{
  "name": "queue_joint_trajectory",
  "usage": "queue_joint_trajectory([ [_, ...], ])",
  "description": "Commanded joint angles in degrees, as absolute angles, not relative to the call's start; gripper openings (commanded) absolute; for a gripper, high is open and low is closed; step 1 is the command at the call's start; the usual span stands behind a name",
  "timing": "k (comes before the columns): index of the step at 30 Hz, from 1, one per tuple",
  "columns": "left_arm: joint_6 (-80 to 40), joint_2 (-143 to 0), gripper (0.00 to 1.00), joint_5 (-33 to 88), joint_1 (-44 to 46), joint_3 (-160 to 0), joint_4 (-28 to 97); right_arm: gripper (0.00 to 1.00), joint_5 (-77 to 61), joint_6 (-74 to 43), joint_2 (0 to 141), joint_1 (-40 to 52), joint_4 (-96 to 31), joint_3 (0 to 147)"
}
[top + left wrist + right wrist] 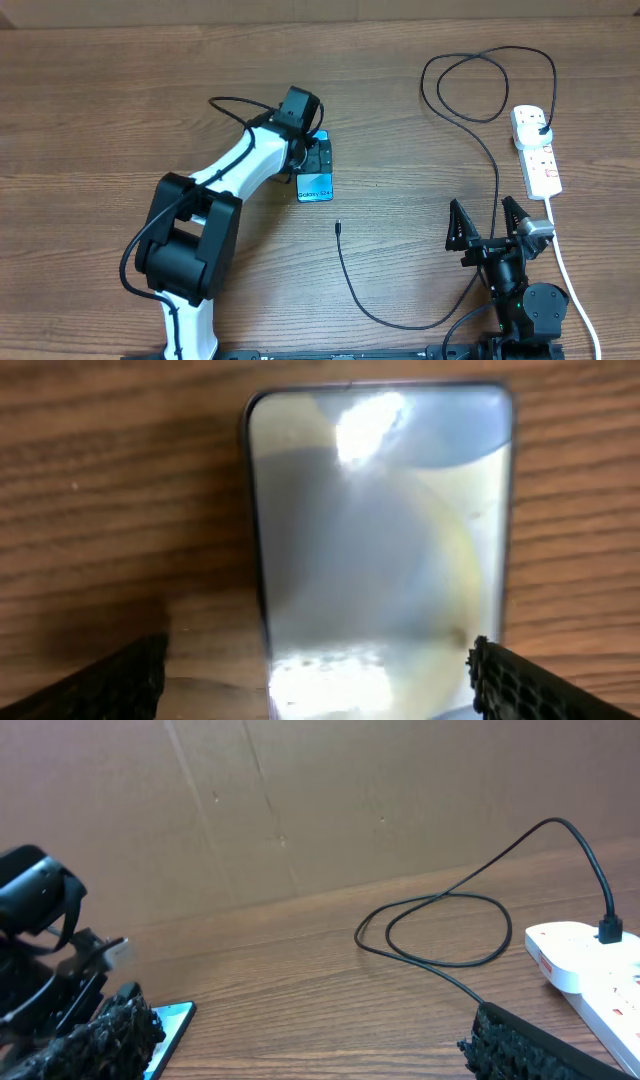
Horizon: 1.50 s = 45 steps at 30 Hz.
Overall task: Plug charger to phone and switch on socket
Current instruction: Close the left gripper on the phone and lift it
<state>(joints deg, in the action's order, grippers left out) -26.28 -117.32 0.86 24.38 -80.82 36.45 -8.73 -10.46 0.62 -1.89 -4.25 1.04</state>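
The phone's edge (pixel 502 618) overlaps with one finger of my left gripper while the other finger is far off, so I should move across and put a finger on each side of the phone (pixel 315 186) before closing.
The phone (pixel 315 187) lies flat on the wooden table, screen lit blue-teal. It fills the left wrist view (pixel 380 530) with glare on the glass. My left gripper (pixel 318 156) is open right above it, fingers on either side of the phone's width (pixel 320 685); the left finger stands apart from its edge. The charger's connector tip (pixel 338 227) lies free on the table right of the phone. Its cable (pixel 400 324) curves round to a plug (pixel 540 128) in the white socket (pixel 536 152). My right gripper (pixel 487 226) is open and empty, held up above the table near the front right (pixel 315 1050).
The cable makes a loop (pixel 488 82) at the back right, also seen in the right wrist view (pixel 440 930). The socket's thick white cord (pixel 572 280) runs to the front edge beside the right arm. A brown cardboard wall (pixel 300 800) stands behind the table.
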Motion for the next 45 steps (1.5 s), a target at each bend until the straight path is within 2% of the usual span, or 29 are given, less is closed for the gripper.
queue_joint_trajectory([
  [1, -28.77, -117.84, 1.0, 2.31, 26.06, -86.5, 38.24, 1.0, -8.67, -10.41, 0.14, -2.11, -4.03, 0.45],
  [10, -30.55, -118.83, 1.0, -3.05, 28.23, -86.67, 41.25, 1.0, -8.67, -10.41, 0.14, -2.11, -4.01, 0.45],
  [19, -30.48, -127.33, 0.99, -2.22, 28.16, -86.67, 43.38, 1.0, -8.67, -10.41, 0.14, -2.11, -4.01, 0.45],
  [22, -30.46, -129.78, 0.89, 0.91, 28.16, -86.67, 44.45, 1.0, -8.67, -10.41, 0.14, -2.11, -4.01, 0.45],
  [24, -30.44, -130.61, 0.86, 2.2, 28.16, -86.67, 45.23, 1.0, -8.67, -10.41, 0.14, -2.11, -4.01, 0.45],
  [27, -29.87, -130.61, 0.87, 3.09, 28.12, -86.7, 45.82, 1.0, -8.67, -10.41, 0.14, -2.11, -4.01, 0.45],
  [29, -27.46, -130.61, 1.0, 4.19, 28.1, -86.74, 45.67, 1.0, -8.67, -10.41, 0.14, -2.11, -4.01, 0.45],
  [34, -26.26, -130.61, 0.99, 4.58, 28.05, -86.74, 46.74, 1.0, -8.67, -10.41, 0.14, -2.11, -4.01, 0.45],
  [37, -28.77, -130.61, 0.96, 4.56, 28.05, -86.74, 49.58, 1.0, -8.67, -10.41, 0.14, -2.11, -4.01, 0.45],
  [45, -30.04, -130.61, 0.96, 8.47, 28.27, -86.74, 57.14, 1.0, -8.67, -10.41, 0.14, -2.11, -4.01, 0.45],
])
